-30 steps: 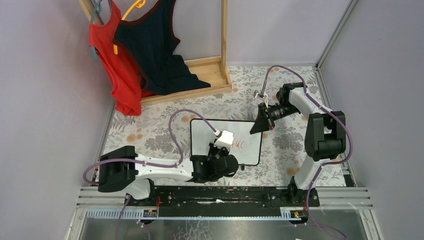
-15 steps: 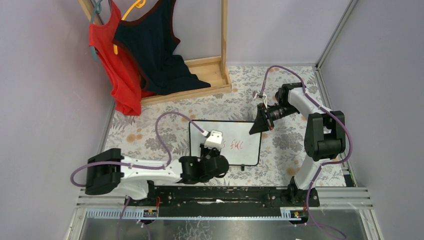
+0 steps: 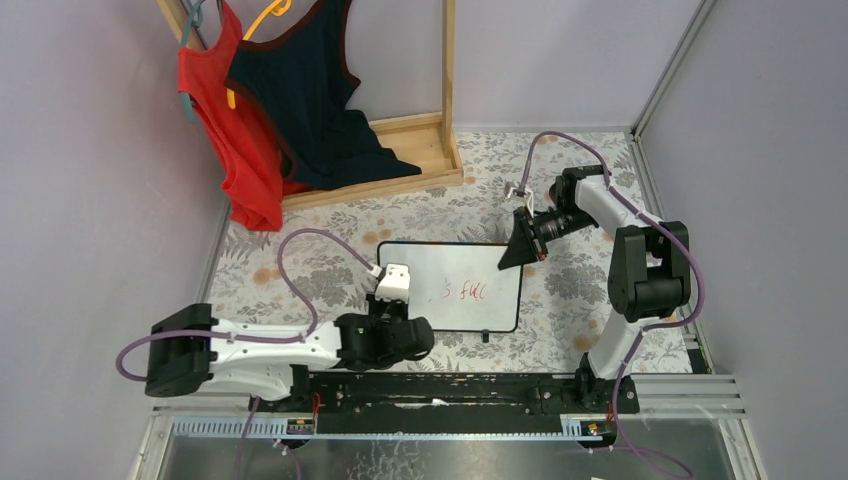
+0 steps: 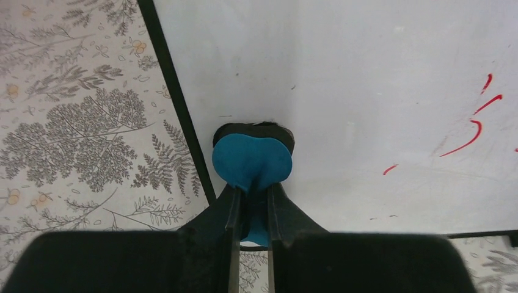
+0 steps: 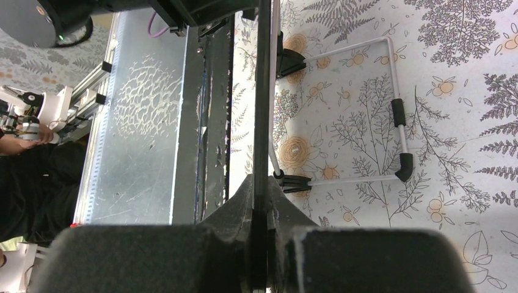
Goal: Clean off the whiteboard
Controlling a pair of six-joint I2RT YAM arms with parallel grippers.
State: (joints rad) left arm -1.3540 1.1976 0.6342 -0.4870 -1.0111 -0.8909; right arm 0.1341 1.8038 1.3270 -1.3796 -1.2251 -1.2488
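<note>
Red handwriting (image 3: 467, 291) is still at the centre of the board while the eraser is already next to the black frame (image 4: 193, 146), so the robot's left gripper should wipe the eraser back over that handwriting.
The whiteboard (image 3: 470, 268) stands propped up on the floral tablecloth at mid-table, with a black frame and red handwriting (image 3: 467, 292) at its centre. My left gripper (image 3: 392, 303) is shut on the small blue eraser (image 4: 251, 162), which presses on the board just inside the left frame (image 4: 174, 97). Red strokes (image 4: 473, 125) show to the eraser's right. My right gripper (image 3: 517, 252) is shut on the board's far right corner. The right wrist view shows the board edge-on (image 5: 262, 91) between the shut jaws (image 5: 264, 186), with its wire stand (image 5: 397, 110) beside it.
A wooden rack (image 3: 400, 150) with a red top (image 3: 215, 120) and a dark top (image 3: 300, 90) stands at the back left. A metal rail (image 3: 450, 390) runs along the near edge. Grey walls close in both sides.
My left arm has swept left across the board with the eraser, from beside the writing to the left edge. The red writing is now uncovered. The right gripper has held still.
</note>
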